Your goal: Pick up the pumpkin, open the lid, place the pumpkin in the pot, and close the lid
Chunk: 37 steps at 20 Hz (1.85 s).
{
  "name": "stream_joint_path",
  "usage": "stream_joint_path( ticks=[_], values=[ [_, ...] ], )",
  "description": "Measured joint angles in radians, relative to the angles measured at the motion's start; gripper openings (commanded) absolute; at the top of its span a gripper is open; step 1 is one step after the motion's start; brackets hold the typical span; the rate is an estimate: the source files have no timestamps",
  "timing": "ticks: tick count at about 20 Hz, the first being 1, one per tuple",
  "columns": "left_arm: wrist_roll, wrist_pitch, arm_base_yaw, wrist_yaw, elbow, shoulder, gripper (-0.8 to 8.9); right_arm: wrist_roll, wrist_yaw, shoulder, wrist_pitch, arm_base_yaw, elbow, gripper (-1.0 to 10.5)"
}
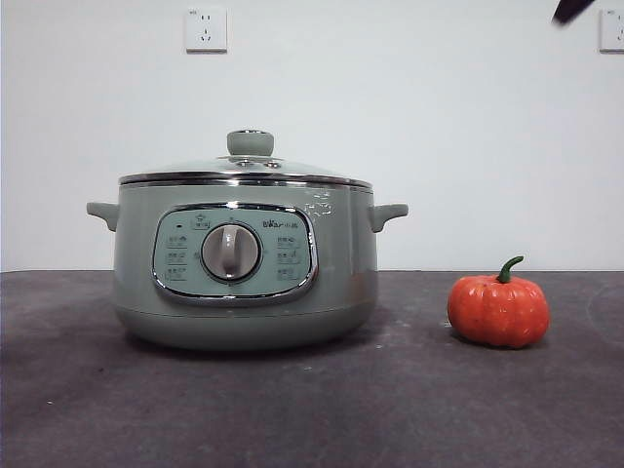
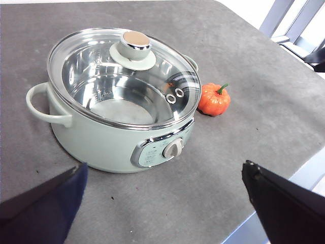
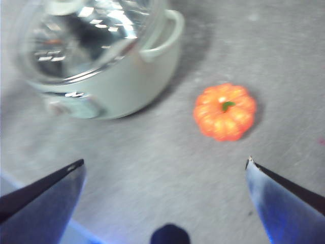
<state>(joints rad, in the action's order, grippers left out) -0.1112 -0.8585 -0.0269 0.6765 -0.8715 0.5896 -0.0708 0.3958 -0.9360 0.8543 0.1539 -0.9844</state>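
The orange pumpkin [image 1: 498,308] stands far below the pot's rim [image 1: 246,181], so the whole pumpkin will fit under the glass lid when I put it in.
The sage-green pot [image 1: 244,268] stands on the dark table with the glass lid [image 1: 246,172] shut on it. The orange pumpkin [image 1: 498,309] sits upright on the table to the pot's right, apart from it. The left wrist view shows the pot [image 2: 96,134], the lid [image 2: 124,76] and the pumpkin [image 2: 214,99] from above; my left gripper [image 2: 165,180] is open, high above the table. In the right wrist view my right gripper [image 3: 165,165] is open above the pumpkin [image 3: 225,111], next to the pot [image 3: 122,76]. A black arm tip [image 1: 573,10] shows at the top right.
A white wall with two sockets [image 1: 206,29] stands behind the table. The table's edge [image 2: 284,188] and a metal frame [image 2: 284,20] show in the left wrist view.
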Motion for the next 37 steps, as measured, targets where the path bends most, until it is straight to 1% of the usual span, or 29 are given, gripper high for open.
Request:
stream_joint_path(
  ticks=[5,7,8,12,18,25,26,27,28,29,30,31,35,37],
  values=[
    [0.0,0.001,0.0,0.0,0.0,0.0,7.27,0.0,-0.113,-0.194,-0.134,0.069,0.0,7.2],
    [0.0,0.002,0.0,0.0,0.0,0.0,7.27,0.0,-0.179,-0.27,-0.2,0.093,0.0,7.2],
    [0.0,0.003,0.0,0.0,0.0,0.0,7.27,0.0,-0.189,-0.309,-0.235,0.1,0.0,7.2],
    [0.0,0.006,0.0,0.0,0.0,0.0,7.27,0.0,-0.217,-0.433,-0.347,0.102,0.0,7.2],
    [0.0,0.006,0.0,0.0,0.0,0.0,7.27,0.0,-0.222,-0.594,-0.449,0.104,0.0,7.2],
    [0.0,0.006,0.0,0.0,0.0,0.0,7.27,-0.002,-0.243,-0.727,-0.5,0.132,0.0,7.2],
    [0.0,0.006,0.0,0.0,0.0,0.0,7.27,-0.002,-0.25,-0.735,-0.504,0.134,0.0,6.8],
    [0.0,0.006,0.0,0.0,0.0,0.0,7.27,-0.004,-0.272,-0.74,-0.506,0.135,0.0,6.0],
    [0.0,0.006,0.0,0.0,0.0,0.0,7.27,-0.004,-0.293,-0.743,-0.506,0.135,0.0,5.0],
    [0.0,0.006,0.0,0.0,0.0,0.0,7.27,-0.004,-0.297,-0.743,-0.506,0.135,0.0,3.7],
    [0.0,0.006,0.0,0.0,0.0,0.0,7.27,-0.004,-0.299,-0.743,-0.506,0.135,0.0,2.0],
    [0.0,0.006,0.0,0.0,0.0,0.0,7.27,0.0,-0.299,-0.743,-0.502,0.135,0.0,0.1],
    [0.0,0.008,0.0,-0.008,0.0,0.004,7.22,0.008,-0.291,-0.739,-0.494,0.134,0.0,-0.1],
    [0.0,0.023,0.002,-0.019,0.0,0.02,7.22,0.011,-0.292,-0.703,-0.475,0.134,0.0,-0.1]
  ],
)
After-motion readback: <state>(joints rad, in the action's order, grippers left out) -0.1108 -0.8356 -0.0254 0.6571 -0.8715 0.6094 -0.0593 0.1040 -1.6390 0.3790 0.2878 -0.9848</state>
